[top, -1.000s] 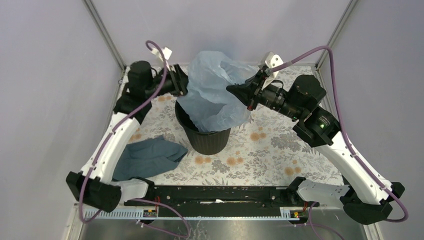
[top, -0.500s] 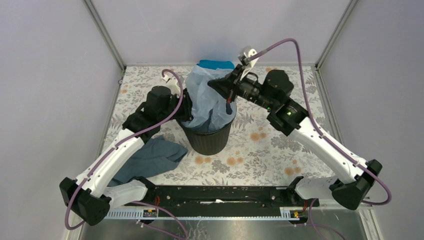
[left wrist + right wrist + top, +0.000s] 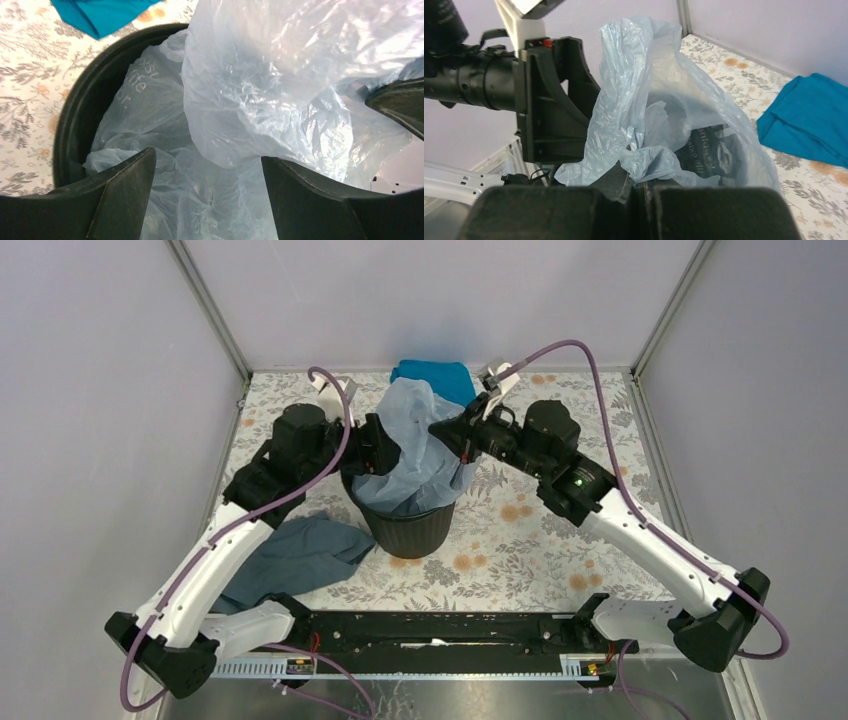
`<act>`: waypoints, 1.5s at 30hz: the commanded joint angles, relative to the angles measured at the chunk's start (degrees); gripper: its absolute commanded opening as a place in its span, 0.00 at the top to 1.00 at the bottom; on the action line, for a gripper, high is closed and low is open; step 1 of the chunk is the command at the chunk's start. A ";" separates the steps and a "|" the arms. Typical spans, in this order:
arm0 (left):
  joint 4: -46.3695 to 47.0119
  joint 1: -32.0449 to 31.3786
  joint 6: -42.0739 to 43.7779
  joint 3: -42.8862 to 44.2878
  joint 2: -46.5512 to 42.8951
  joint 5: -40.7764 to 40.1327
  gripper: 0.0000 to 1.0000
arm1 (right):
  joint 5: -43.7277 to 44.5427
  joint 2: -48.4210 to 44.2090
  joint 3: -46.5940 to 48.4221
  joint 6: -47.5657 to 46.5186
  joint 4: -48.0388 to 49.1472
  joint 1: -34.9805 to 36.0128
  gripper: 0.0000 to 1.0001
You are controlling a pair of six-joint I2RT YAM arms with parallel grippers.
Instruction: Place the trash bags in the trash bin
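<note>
The trash bag's upper part (image 3: 406,408) sticks up in a bunch above the trash bin. My right gripper should bring it down before my left gripper takes its loose edge (image 3: 622,87) to spread.
The pale blue-grey trash bag (image 3: 412,445) hangs bunched over the black trash bin (image 3: 405,528), its lower part inside the bin and its upper part rising above the rim. My right gripper (image 3: 447,433) is shut on a fold of the bag (image 3: 649,100) at the bag's right side, pinching it at the fingertips (image 3: 636,184). My left gripper (image 3: 385,452) is at the bag's left side over the bin rim. In the left wrist view it (image 3: 205,160) is wide open, with the bag (image 3: 260,75) and the bin's inside (image 3: 75,100) beyond the fingers.
A teal cloth (image 3: 435,375) lies behind the bin on the floral table; it also shows in both wrist views (image 3: 100,12) (image 3: 809,120). A dark slate-grey cloth (image 3: 295,555) lies left of the bin. Metal frame posts stand at the back corners.
Both grippers came down and inward with the bag. The bag was spread high above the bin and now sits lower and bunched into it. The teal cloth behind came into view.
</note>
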 commanded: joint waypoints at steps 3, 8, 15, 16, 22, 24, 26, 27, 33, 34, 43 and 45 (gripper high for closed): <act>-7.69 -0.07 3.50 8.82 -4.21 -11.23 0.11 | 7.23 -3.83 2.71 -3.75 -4.84 0.01 1.00; -14.73 -0.07 3.67 7.21 -7.31 -19.06 0.04 | 2.27 -3.99 5.54 -7.28 -9.98 0.04 1.00; -12.56 -0.07 -0.76 -4.03 -11.39 -16.92 0.37 | -20.52 2.89 10.52 -5.94 -12.65 0.41 1.00; -11.39 -0.07 -1.50 -4.95 -11.52 -16.35 0.40 | -21.00 4.04 10.48 -2.84 -11.18 0.46 1.00; -1.59 -0.06 -5.31 -8.17 -8.31 -11.44 0.59 | -10.14 9.58 5.24 16.80 -5.80 0.40 1.00; 2.82 -0.02 -6.94 -9.51 -7.11 -10.07 0.65 | -5.28 9.53 3.20 19.84 -3.69 0.21 1.00; 7.61 -0.06 -8.11 -11.00 -5.23 -7.94 0.67 | -1.08 9.70 3.65 20.13 -4.77 -0.26 1.00; 9.64 -0.06 -8.74 -11.31 -3.95 -6.44 0.67 | 1.54 9.60 4.08 19.07 -7.98 -0.45 1.00; 12.67 -0.22 -8.70 -7.89 1.20 -5.05 0.71 | 10.10 6.71 6.43 12.89 -14.31 -1.34 1.00; 11.80 -0.19 -7.90 -7.52 0.81 -6.04 0.68 | 10.04 5.75 6.10 12.47 -14.40 -1.36 1.00; -2.97 -0.20 -0.35 -0.08 -6.81 -7.28 0.17 | 4.19 1.59 1.85 9.18 -11.61 -1.30 1.00; -4.96 -0.20 0.25 3.69 -7.82 -3.57 0.08 | 0.45 2.28 2.22 6.64 -11.17 -1.32 1.00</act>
